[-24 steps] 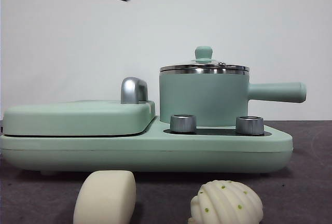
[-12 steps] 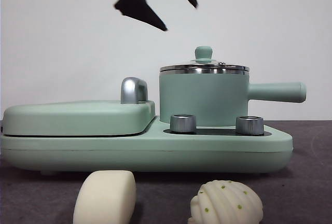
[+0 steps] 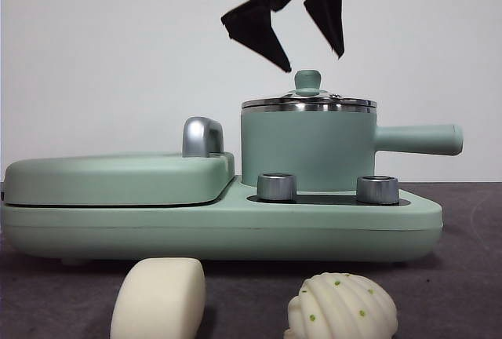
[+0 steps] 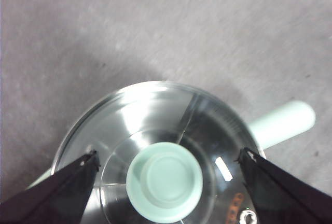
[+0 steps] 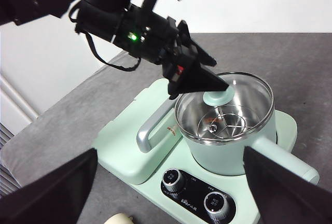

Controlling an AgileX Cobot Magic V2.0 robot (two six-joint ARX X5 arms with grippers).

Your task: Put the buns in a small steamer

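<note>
I expect the glass lid (image 3: 309, 96) to come off whole and leave the pot standing when I lift it, since an even seam (image 3: 309, 104) runs along the steel rim.
The small steamer (image 3: 307, 147), a mint-green pot with steel rim, side handle (image 3: 420, 140) and glass lid, stands on the cooker base. My left gripper (image 3: 312, 55) is open and hangs just above the lid's green knob (image 3: 307, 81); in the left wrist view (image 4: 168, 159) its jaws stand either side of the knob (image 4: 164, 182). The smooth oblong bun (image 3: 159, 298) and the ribbed bun with green dots (image 3: 343, 307) lie on the table in front of the cooker. My right gripper (image 5: 168, 167) is open, held high and back from the steamer (image 5: 225, 125).
The flat mint-green lidded grill plate (image 3: 118, 178) with a steel handle (image 3: 202, 136) takes the cooker's left half. Two steel dials (image 3: 276, 187) sit before the pot. A white wall with sockets stands behind. The table is dark grey.
My left gripper has come down and to the right from the top left, and now hangs over the lid knob. The buns and steamer have not moved.
</note>
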